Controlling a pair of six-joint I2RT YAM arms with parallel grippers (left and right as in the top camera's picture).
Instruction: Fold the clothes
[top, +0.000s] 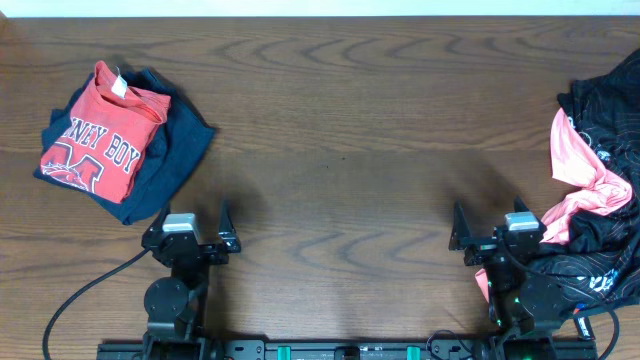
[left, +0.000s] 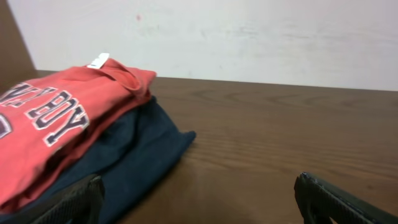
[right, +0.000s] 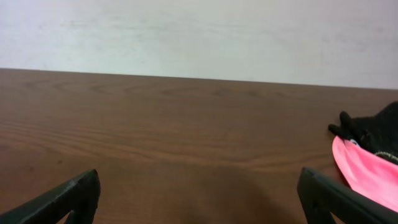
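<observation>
The salmon-pink T-shirt (top: 590, 188) is tangled in the black garments, out of my left gripper's reach. So next my right gripper pulls the heap to the open middle (top: 390, 170) first.
The salmon-pink T-shirt (top: 580, 175) lies crumpled at the right edge of the table, tangled in a heap of black garments (top: 605, 245). A strip of it shows at the right of the right wrist view (right: 367, 171). My right gripper (top: 495, 228) is open and empty, just left of the heap, near the front edge. Its two fingers frame bare wood (right: 198, 199). My left gripper (top: 190, 228) is open and empty at the front left (left: 198, 199).
A folded red shirt with "BOY" lettering (top: 100, 135) lies on a folded navy garment (top: 170, 150) at the back left, just beyond my left gripper; both show in the left wrist view (left: 50, 130). A pale wall (right: 199, 37) stands behind the wooden table (top: 340, 150).
</observation>
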